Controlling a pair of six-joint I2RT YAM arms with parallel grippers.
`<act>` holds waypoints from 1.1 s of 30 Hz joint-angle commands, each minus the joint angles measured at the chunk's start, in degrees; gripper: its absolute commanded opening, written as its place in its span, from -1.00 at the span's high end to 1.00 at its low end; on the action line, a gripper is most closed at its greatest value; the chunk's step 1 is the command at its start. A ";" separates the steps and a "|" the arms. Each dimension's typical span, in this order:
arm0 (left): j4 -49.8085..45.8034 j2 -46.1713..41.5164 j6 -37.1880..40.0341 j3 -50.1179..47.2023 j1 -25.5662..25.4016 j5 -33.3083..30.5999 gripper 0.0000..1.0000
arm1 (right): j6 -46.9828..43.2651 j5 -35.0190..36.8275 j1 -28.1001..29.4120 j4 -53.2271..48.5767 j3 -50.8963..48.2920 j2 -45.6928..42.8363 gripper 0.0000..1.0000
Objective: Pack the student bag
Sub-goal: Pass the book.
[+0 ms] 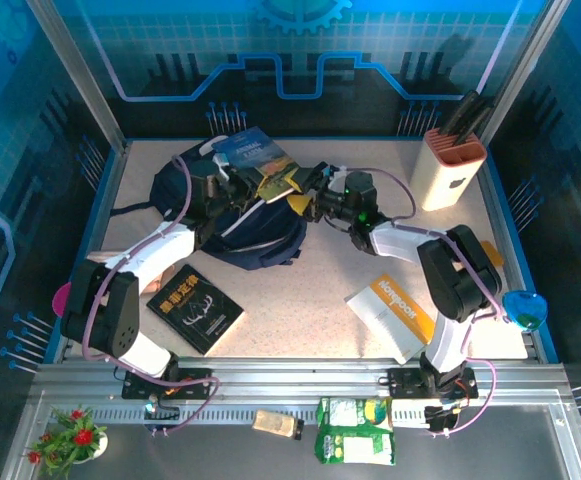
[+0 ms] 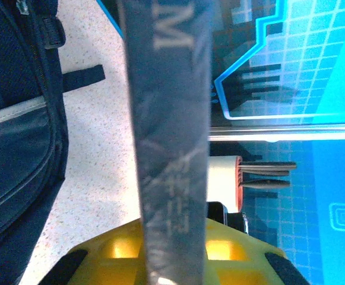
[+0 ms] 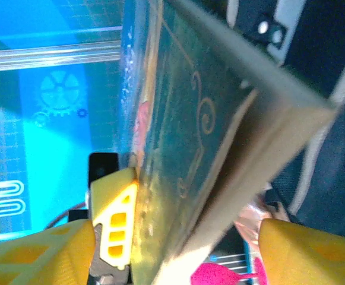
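The robot's left gripper is holding the blue-covered book (image 1: 254, 153) over the bag's slack opening, so the right gripper should take over the book while the left gripper raises the bag's edge (image 1: 272, 214).
The student bag (image 1: 255, 235), dark navy with thin white stripes, lies at the middle back of the table; its fabric also shows in the left wrist view (image 2: 18, 148) and the right wrist view (image 3: 332, 148). A blue-covered book (image 1: 255, 152) stands tilted over the bag's top. My left gripper (image 1: 228, 188) (image 2: 172, 249) is shut on it, the grey-blue spine (image 2: 169, 119) running up between the yellow fingers. My right gripper (image 1: 308, 195) (image 3: 190, 237) is open around a thick book with a teal, gold-patterned cover (image 3: 184, 119). Its left finger (image 3: 114, 225) and right finger (image 3: 303, 249) both stand apart from the cover.
A black book (image 1: 195, 308) lies at the front left and a white-and-orange book (image 1: 395, 312) at the front right. A cream holder with black handles (image 1: 452, 170) (image 2: 222, 178) stands at the back right. Snack packets (image 1: 355, 430) lie on the front rail.
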 commanded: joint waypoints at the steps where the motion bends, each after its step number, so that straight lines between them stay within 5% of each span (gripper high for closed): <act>1: 7.52 -2.64 -2.43 -0.57 0.04 -1.30 1.00 | 2.69 3.28 0.74 1.67 2.58 2.43 -0.37; 15: 8.19 -1.51 -3.65 -0.40 0.12 0.17 0.99 | 3.78 2.55 0.88 7.58 7.31 7.97 0.22; 19: 6.83 -1.57 -2.69 -0.48 0.12 0.06 0.87 | 2.22 2.91 0.45 6.15 6.75 7.10 0.58; 21: 4.20 -1.93 -1.07 -0.02 0.34 -0.05 0.72 | 1.12 3.11 -0.10 5.52 5.91 6.15 0.75; 27: -9.84 -3.54 11.13 1.72 1.18 -0.69 -0.18 | -4.65 3.92 -3.50 2.54 1.27 0.55 0.96; 33: -26.41 -3.86 32.19 5.04 1.09 -5.22 -0.44 | -12.88 3.77 -8.94 -3.31 -5.40 -7.42 0.98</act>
